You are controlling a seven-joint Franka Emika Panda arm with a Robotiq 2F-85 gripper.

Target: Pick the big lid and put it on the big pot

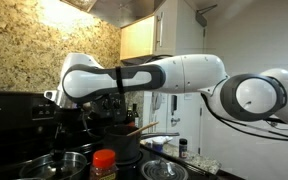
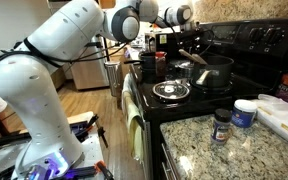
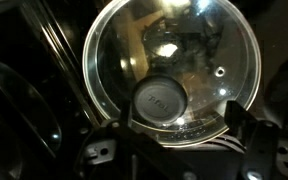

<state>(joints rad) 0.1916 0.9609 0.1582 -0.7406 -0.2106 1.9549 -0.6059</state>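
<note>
My gripper needs to center its open fingers around the knob before lifting, because the big lid's knob (image 3: 160, 100) is ahead of them and off their middle.
The big lid (image 3: 169, 70) fills the wrist view: clear glass, metal rim, dark round knob (image 3: 162, 100). My gripper (image 3: 182, 125) hovers above it, open, its two dark fingers wide apart at the lid's near edge, nothing between them. In an exterior view the gripper (image 1: 81, 115) hangs over the stove above a shiny round thing (image 1: 56, 165), probably the same lid. The big pot (image 2: 214, 72) is dark with a long handle and stands open on the stove; it also shows behind a bottle (image 1: 124, 145). I cannot see whether the fingers touch the lid.
A bottle with an orange-red cap (image 1: 104, 160) and a silver bowl (image 1: 164, 170) stand close by. Another shiny round lid or pan (image 2: 170, 91) lies on a front burner. A jar (image 2: 221, 125) and a white tub (image 2: 246, 112) stand on the granite counter.
</note>
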